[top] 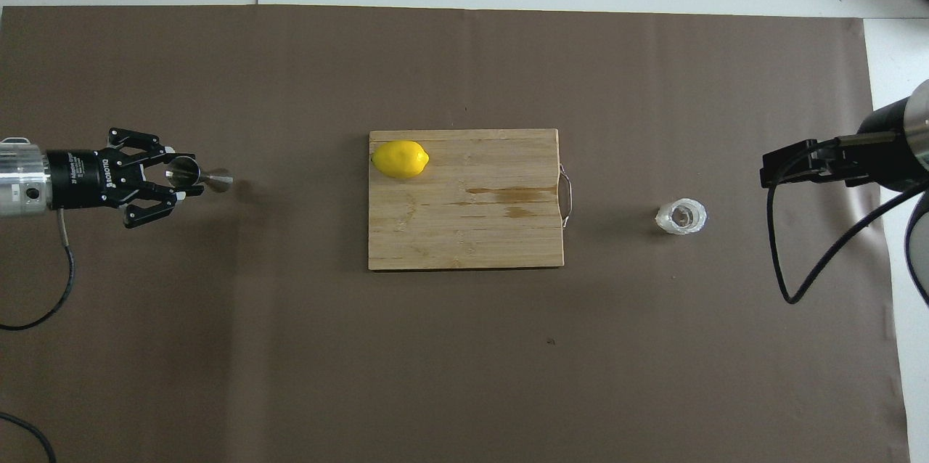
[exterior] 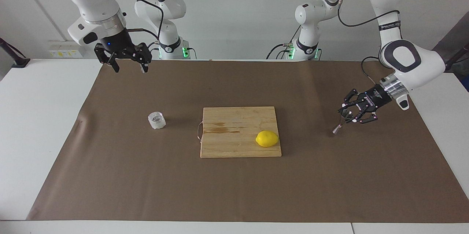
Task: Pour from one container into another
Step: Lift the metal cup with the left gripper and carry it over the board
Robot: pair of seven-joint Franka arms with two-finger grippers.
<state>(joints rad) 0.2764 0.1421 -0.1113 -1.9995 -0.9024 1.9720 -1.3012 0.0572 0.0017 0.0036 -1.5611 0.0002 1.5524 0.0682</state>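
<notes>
Wet-looking streaks (top: 515, 194) show on the cutting board, so I expect to find a few hidden spots under the tumbler (top: 681, 216) when I lift it.
The squat clear glass tumbler (exterior: 157, 120) (top: 681, 217) stands upright on the brown mat toward the right arm's end. My left gripper (exterior: 348, 114) (top: 181, 174) is shut on the upper cone of the small steel jigger (exterior: 337, 127) (top: 207, 177). The jigger hangs tilted just off the mat at the left arm's end. My right gripper (exterior: 128, 66) waits open and high in the air over the mat's edge at the right arm's end, well away from the tumbler.
A wooden cutting board (exterior: 234, 116) (top: 464, 231) with a wire handle lies mid-mat between tumbler and jigger. A yellow lemon (exterior: 267, 138) (top: 400, 159) sits on its corner toward the left arm's end. Brown mat covers most of the white table.
</notes>
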